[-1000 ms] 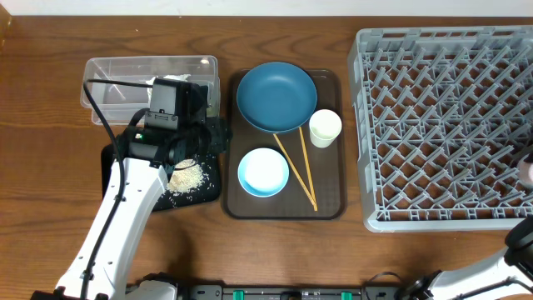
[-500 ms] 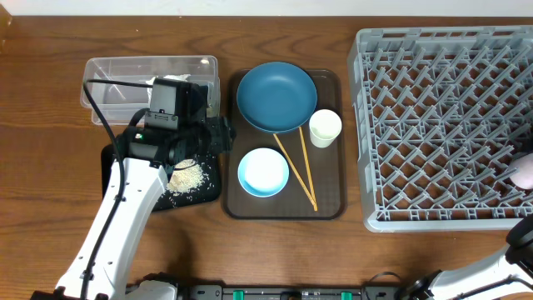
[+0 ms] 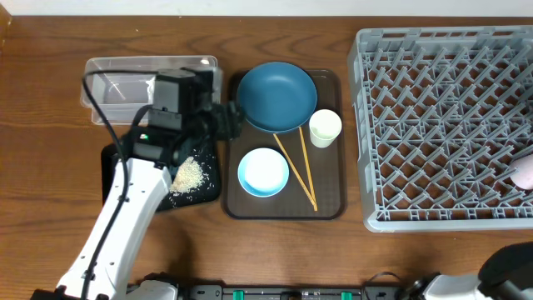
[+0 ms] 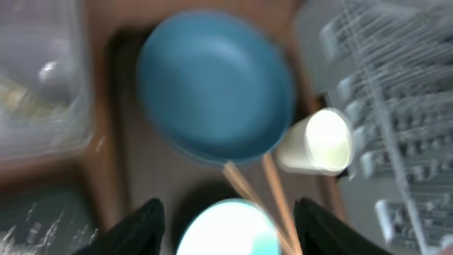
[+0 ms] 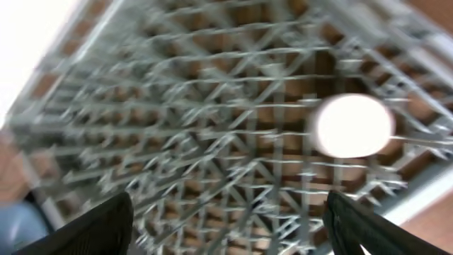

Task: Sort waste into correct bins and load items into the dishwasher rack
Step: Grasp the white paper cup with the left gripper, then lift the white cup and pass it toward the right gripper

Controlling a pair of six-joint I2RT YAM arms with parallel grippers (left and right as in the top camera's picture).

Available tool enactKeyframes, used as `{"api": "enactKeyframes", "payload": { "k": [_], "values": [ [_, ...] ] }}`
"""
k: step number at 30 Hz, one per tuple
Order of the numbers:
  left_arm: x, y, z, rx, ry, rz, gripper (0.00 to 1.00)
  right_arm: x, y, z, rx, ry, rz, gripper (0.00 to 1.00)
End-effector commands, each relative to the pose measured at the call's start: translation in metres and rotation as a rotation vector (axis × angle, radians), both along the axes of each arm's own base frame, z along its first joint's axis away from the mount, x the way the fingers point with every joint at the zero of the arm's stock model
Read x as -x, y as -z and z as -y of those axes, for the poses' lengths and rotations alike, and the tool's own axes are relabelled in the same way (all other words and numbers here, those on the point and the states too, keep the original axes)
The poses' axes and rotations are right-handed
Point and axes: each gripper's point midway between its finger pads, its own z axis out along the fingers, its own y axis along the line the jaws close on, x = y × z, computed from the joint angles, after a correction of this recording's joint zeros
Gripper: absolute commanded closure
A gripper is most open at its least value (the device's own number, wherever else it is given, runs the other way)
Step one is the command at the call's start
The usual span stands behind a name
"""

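Note:
The white cup is standing on the brown tray while my right gripper is above the rack (image 3: 445,125), so my left gripper should pick up the cup (image 3: 325,128) and pass it over.
My left gripper (image 3: 231,122) (image 4: 230,234) is open and empty, over the left edge of the brown tray. In its wrist view the light-blue bowl (image 4: 226,230) lies between the fingers below, with the dark-blue dish (image 4: 212,85), white cup (image 4: 322,142) and chopsticks (image 4: 277,198) ahead. The overhead view shows the dish (image 3: 276,96), bowl (image 3: 263,172), cup (image 3: 325,127) and chopsticks (image 3: 296,167). Rice (image 3: 190,175) lies in the black tray (image 3: 208,193). The pink cup (image 3: 525,171) (image 5: 354,125) stands in the rack (image 3: 441,125). My right gripper (image 5: 230,227) is open above the rack (image 5: 212,106). The napkin is hidden.
The brown serving tray (image 3: 333,208) sits between the black tray and the rack. The clear tub (image 3: 112,79) stands at the back left, partly under my left arm. The rack fills the right side up to the table's right edge.
My left gripper has moved a little toward the back, still near the brown tray's left edge. My right arm has drawn back toward the front, leaving the pink cup in the rack.

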Motion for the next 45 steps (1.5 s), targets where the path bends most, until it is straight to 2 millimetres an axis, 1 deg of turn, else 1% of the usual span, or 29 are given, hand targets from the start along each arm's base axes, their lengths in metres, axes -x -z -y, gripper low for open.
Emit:
{"api": "enactKeyframes", "payload": {
  "k": [1, 3, 5, 7, 9, 11, 13, 16, 19, 25, 26, 29, 30, 31, 36, 38, 39, 41, 43, 45],
  "values": [
    [-0.005, -0.004, 0.034, 0.014, 0.091, 0.054, 0.39, -0.022, -0.002, -0.043, -0.013, -0.175, 0.019, 0.16],
    [-0.012, 0.003, 0.053, 0.003, 0.117, 0.081, 0.38, -0.031, -0.001, -0.069, -0.009, -0.262, 0.009, 0.16],
    [-0.018, 0.013, 0.067, -0.017, 0.131, 0.091, 0.38, -0.039, 0.001, -0.088, 0.003, -0.324, -0.001, 0.16],
    [-0.021, 0.026, 0.085, -0.023, 0.159, 0.094, 0.38, -0.044, 0.002, -0.105, 0.018, -0.369, -0.011, 0.15],
    [-0.023, 0.038, 0.101, -0.023, 0.189, 0.092, 0.37, -0.047, 0.003, -0.116, 0.033, -0.399, -0.021, 0.15],
    [-0.023, 0.054, 0.117, -0.025, 0.220, 0.084, 0.38, -0.049, 0.004, -0.123, 0.057, -0.419, -0.037, 0.14],
    [-0.024, 0.067, 0.128, -0.028, 0.241, 0.076, 0.38, -0.050, 0.006, -0.127, 0.079, -0.429, -0.052, 0.14],
    [-0.024, 0.086, 0.142, -0.031, 0.266, 0.066, 0.38, -0.051, 0.007, -0.133, 0.084, -0.444, -0.057, 0.14],
    [-0.024, 0.100, 0.152, -0.035, 0.284, 0.057, 0.38, -0.050, 0.008, -0.134, 0.081, -0.448, -0.062, 0.14],
    [-0.017, 0.130, 0.158, -0.062, 0.302, 0.000, 0.39, -0.049, 0.009, -0.135, 0.078, -0.449, -0.068, 0.13],
    [-0.016, 0.135, 0.159, -0.067, 0.305, -0.010, 0.43, -0.049, 0.009, -0.135, 0.078, -0.448, -0.068, 0.13],
    [-0.009, 0.144, 0.157, -0.085, 0.311, -0.049, 0.61, -0.049, 0.010, -0.135, 0.077, -0.449, -0.070, 0.13],
    [-0.007, 0.146, 0.156, -0.090, 0.312, -0.060, 0.65, -0.049, 0.010, -0.135, 0.077, -0.449, -0.070, 0.13],
    [-0.004, 0.148, 0.155, -0.096, 0.313, -0.074, 0.67, -0.049, 0.010, -0.135, 0.076, -0.449, -0.071, 0.13],
    [0.008, 0.159, 0.147, -0.129, 0.314, -0.144, 0.74, -0.048, 0.010, -0.135, 0.076, -0.449, -0.071, 0.12],
    [0.011, 0.162, 0.144, -0.138, 0.314, -0.163, 0.81, -0.048, 0.010, -0.135, 0.076, -0.449, -0.072, 0.12],
    [0.012, 0.163, 0.144, -0.140, 0.315, -0.167, 0.87, -0.048, 0.010, -0.135, 0.076, -0.449, -0.072, 0.12],
    [0.012, 0.162, 0.144, -0.139, 0.314, -0.165, 0.93, -0.048, 0.010, -0.135, 0.075, -0.449, -0.072, 0.12],
    [0.010, 0.157, 0.143, -0.133, 0.310, -0.155, 0.94, -0.048, 0.010, -0.135, 0.074, -0.449, -0.075, 0.11],
    [0.006, 0.145, 0.141, -0.115, 0.291, -0.139, 0.94, -0.047, 0.011, -0.135, 0.080, -0.463, -0.078, 0.11]
  ]
}}
